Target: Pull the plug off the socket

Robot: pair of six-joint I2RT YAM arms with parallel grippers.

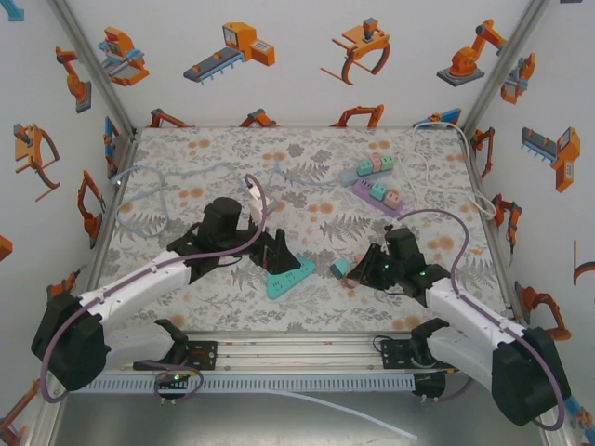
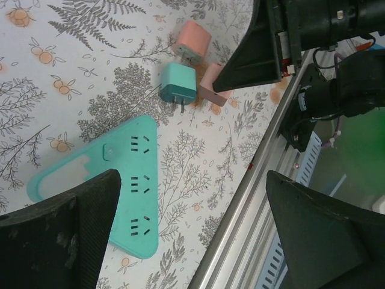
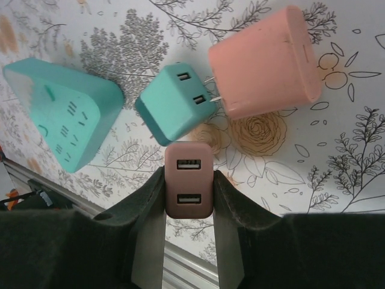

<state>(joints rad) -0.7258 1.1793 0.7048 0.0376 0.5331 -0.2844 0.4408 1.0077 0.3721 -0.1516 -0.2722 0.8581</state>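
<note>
The purple power strip (image 1: 377,198) is far away from my left gripper. So my right gripper should first let go of the mauve plug and pull the power strip to the middle (image 1: 310,219).
A teal triangular socket (image 1: 290,277) lies flat near the table's front edge, and its outlets (image 2: 129,192) are empty. My left gripper (image 2: 192,235) hovers over its near end, open wide with nothing between the fingers. My right gripper (image 3: 189,192) is shut on a mauve USB plug (image 3: 189,179), held just off the table to the right of the socket (image 3: 63,111). A teal plug (image 3: 175,102) and a larger pink plug (image 3: 264,63) lie loose on the cloth right beside it. In the left wrist view the teal plug (image 2: 177,84) shows its prongs.
Two more power strips, one teal with pink blocks (image 1: 367,167) and one purple (image 1: 376,195), lie at the back right with white cables (image 1: 437,177). The aluminium rail (image 2: 252,205) runs along the near edge, close to the socket. Patterned walls close in three sides.
</note>
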